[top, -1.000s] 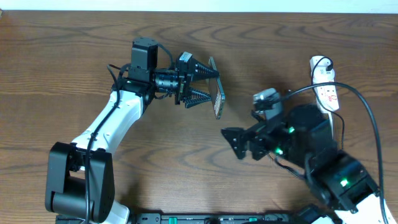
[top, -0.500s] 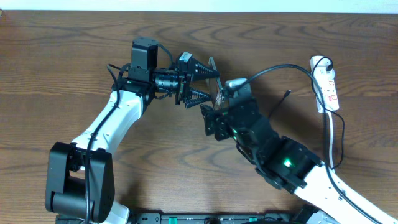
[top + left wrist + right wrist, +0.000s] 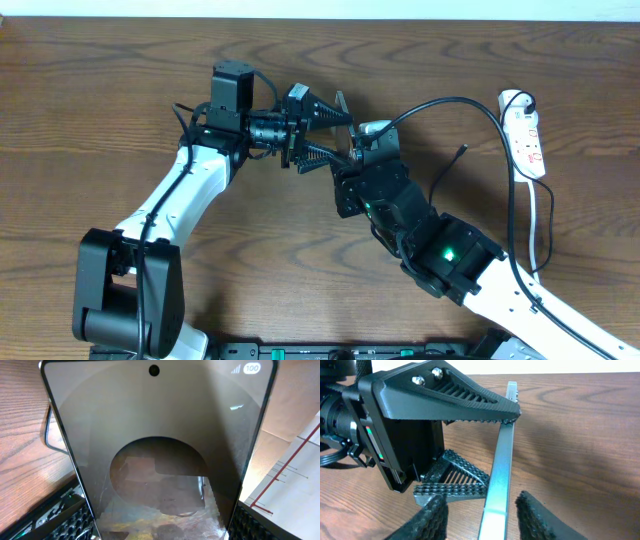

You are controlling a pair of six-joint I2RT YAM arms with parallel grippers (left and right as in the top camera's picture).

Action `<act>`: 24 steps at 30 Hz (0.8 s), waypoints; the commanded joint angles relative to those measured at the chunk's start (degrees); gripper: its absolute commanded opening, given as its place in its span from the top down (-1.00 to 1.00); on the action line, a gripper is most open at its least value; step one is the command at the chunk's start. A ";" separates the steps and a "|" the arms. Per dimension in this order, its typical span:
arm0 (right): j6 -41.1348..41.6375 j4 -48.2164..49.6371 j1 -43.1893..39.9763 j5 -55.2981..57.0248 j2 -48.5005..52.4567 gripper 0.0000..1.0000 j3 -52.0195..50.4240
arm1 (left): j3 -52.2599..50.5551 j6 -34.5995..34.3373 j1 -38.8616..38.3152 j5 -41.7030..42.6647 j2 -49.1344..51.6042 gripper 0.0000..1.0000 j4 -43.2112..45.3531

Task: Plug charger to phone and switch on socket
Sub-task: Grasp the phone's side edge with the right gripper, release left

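Observation:
I should back my left gripper off while my right gripper turns the phone, because my left gripper spans the phone's wide side (image 3: 160,415). Then my left gripper should grip the phone's long edge (image 3: 70,455).
My left gripper (image 3: 338,135) is shut on the phone (image 3: 342,104) and holds it standing on edge above the table. In the left wrist view its glossy face (image 3: 160,435) fills the frame between my left gripper (image 3: 160,530) fingers. In the right wrist view the phone's silver edge (image 3: 501,470) runs between the fingers of my right gripper (image 3: 485,520). That gripper stands open, with a gap on each side of the edge. From overhead my right gripper (image 3: 350,160) is at the phone's near end. The charger (image 3: 452,170), a thin black line, lies on the table to the right. The socket (image 3: 525,135) lies far right.
A black plug (image 3: 525,100) sits in the socket's far end, and its white cord (image 3: 535,215) trails toward the near edge. A thicker black cable (image 3: 450,101) arcs from my right wrist over toward the socket. The wooden table (image 3: 120,90) is bare at the left.
My right arm has swung left from the table's right side to the phone, and its jaws have narrowed around the phone's edge. My left gripper and the phone have stayed still.

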 commanded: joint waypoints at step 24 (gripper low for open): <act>0.70 -0.02 0.57 0.85 -0.94 0.98 0.85 | 0.17 0.15 0.35 1.95 -1.60 -0.68 0.55</act>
